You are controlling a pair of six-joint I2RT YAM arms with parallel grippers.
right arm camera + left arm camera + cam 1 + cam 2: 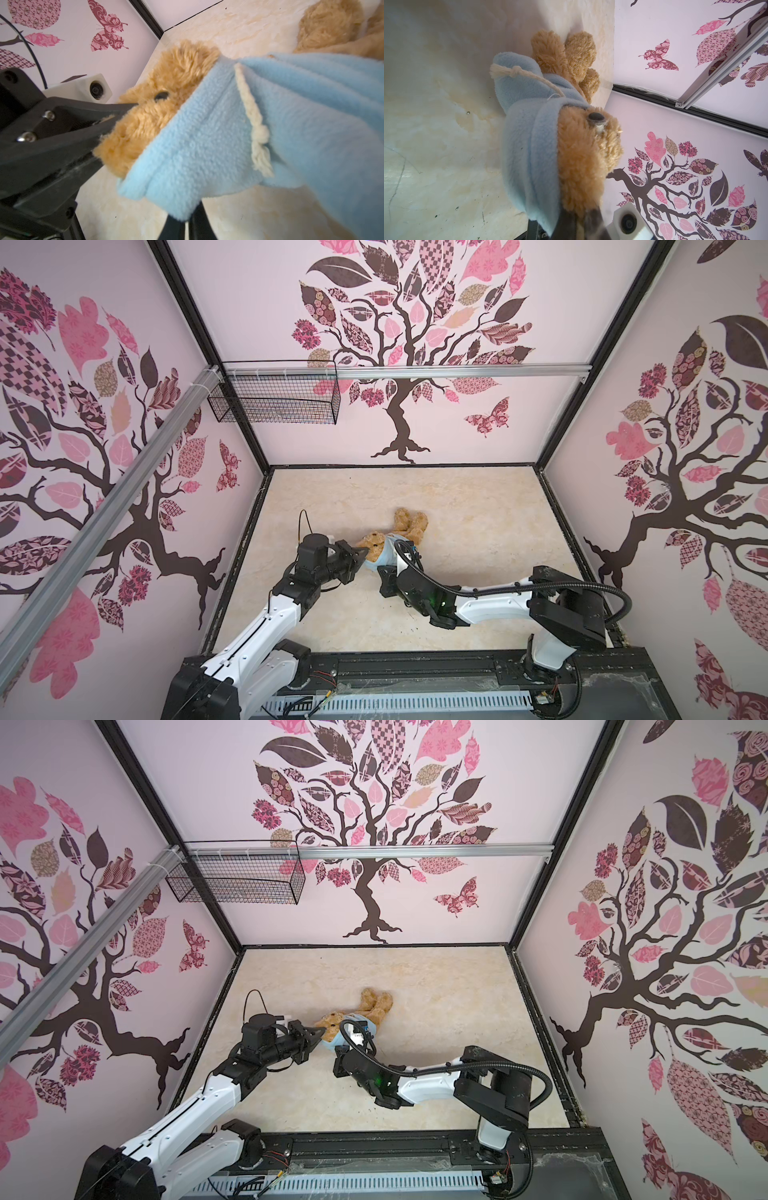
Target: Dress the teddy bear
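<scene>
The light-blue shirt's collar covers the back of the bear's head, so my right gripper should pull the collar to the neck before regrasping nearer the belly.
The teddy bear lies on the table with its head toward the left arm and its legs toward the back. A light-blue shirt is bunched round its neck and chest, and the bear's face pokes out of the opening. A cream cord lies on the fleece. My left gripper is shut on the fur at the top of the bear's head. My right gripper is shut on the shirt's edge by the bear's face. In both top views the two grippers meet at the bear from either side.
The marbled table is walled on three sides by patterned panels. A black wire basket hangs on the back rail, high at the left. A dark rail runs along the front edge by the arm bases.
</scene>
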